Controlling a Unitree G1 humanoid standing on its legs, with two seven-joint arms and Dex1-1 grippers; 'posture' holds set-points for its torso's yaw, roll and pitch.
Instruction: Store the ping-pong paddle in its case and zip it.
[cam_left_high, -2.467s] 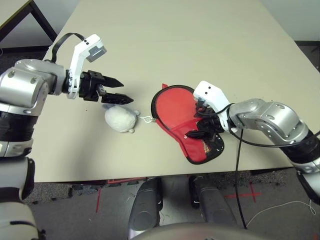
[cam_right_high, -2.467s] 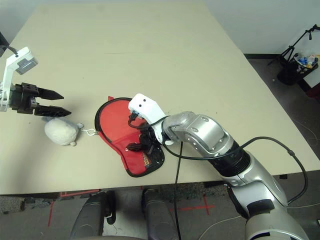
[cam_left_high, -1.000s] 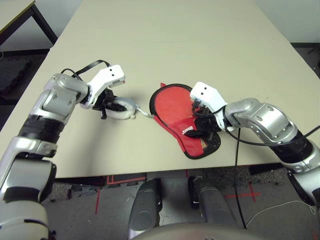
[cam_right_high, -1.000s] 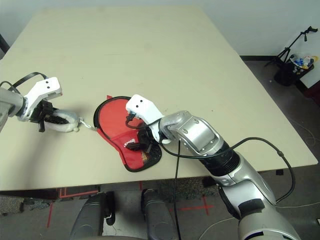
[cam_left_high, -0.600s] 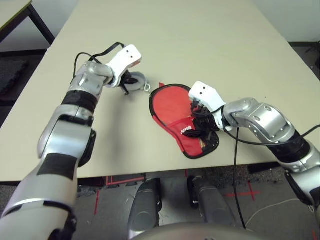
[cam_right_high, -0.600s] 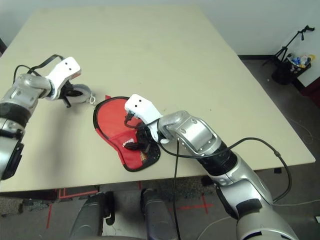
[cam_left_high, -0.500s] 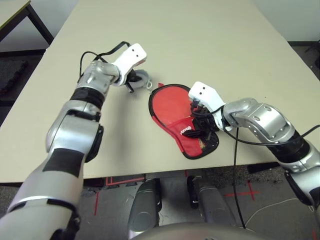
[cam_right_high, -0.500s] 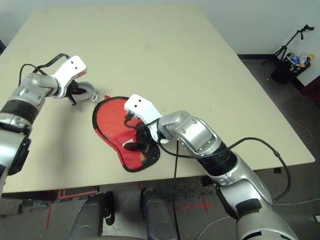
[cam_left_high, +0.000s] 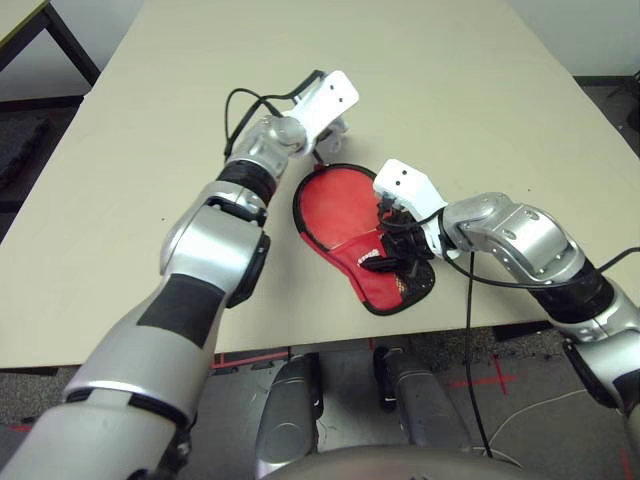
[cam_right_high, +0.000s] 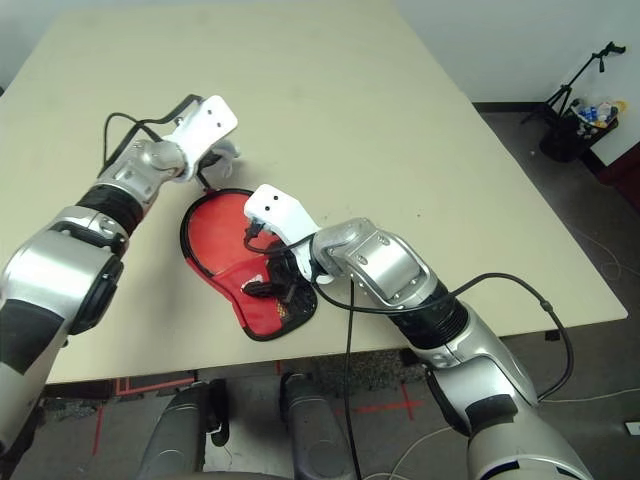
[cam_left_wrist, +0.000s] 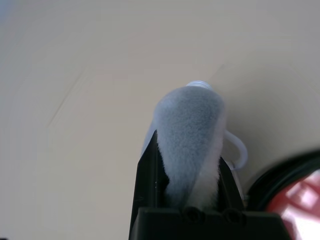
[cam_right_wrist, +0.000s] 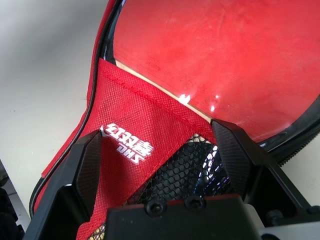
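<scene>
My gripper will pull the small plush toy (cam_left_high: 334, 140), and the zip should then follow it round to the narrow end of the case, because the toy's cord meets the case's far rim.
The ping-pong paddle (cam_left_high: 335, 205) lies in the open red case (cam_left_high: 395, 288), its round red face (cam_right_wrist: 220, 60) up and its handle under the case's flap. My right gripper (cam_right_wrist: 157, 132) stands open over that narrow end, fingers either side of the white-logo flap (cam_right_wrist: 131, 145) and the black mesh pocket (cam_right_wrist: 185, 170). My left arm reaches to the far rim of the case. There my left gripper (cam_left_wrist: 187, 165) is shut on the small white-grey plush toy (cam_left_wrist: 192, 130), whose white cord loop (cam_left_wrist: 240, 150) hangs beside the case's black trim (cam_left_wrist: 295, 185).
The tan table (cam_left_high: 470, 80) stretches wide behind and to both sides of the case. A black cable (cam_left_high: 468, 310) hangs from my right forearm over the near table edge. Dark floor lies beyond the table's left edge (cam_left_high: 30, 110).
My left arm has swung the plush toy from the case's left side around to its far rim. The right gripper and the case have stayed put.
</scene>
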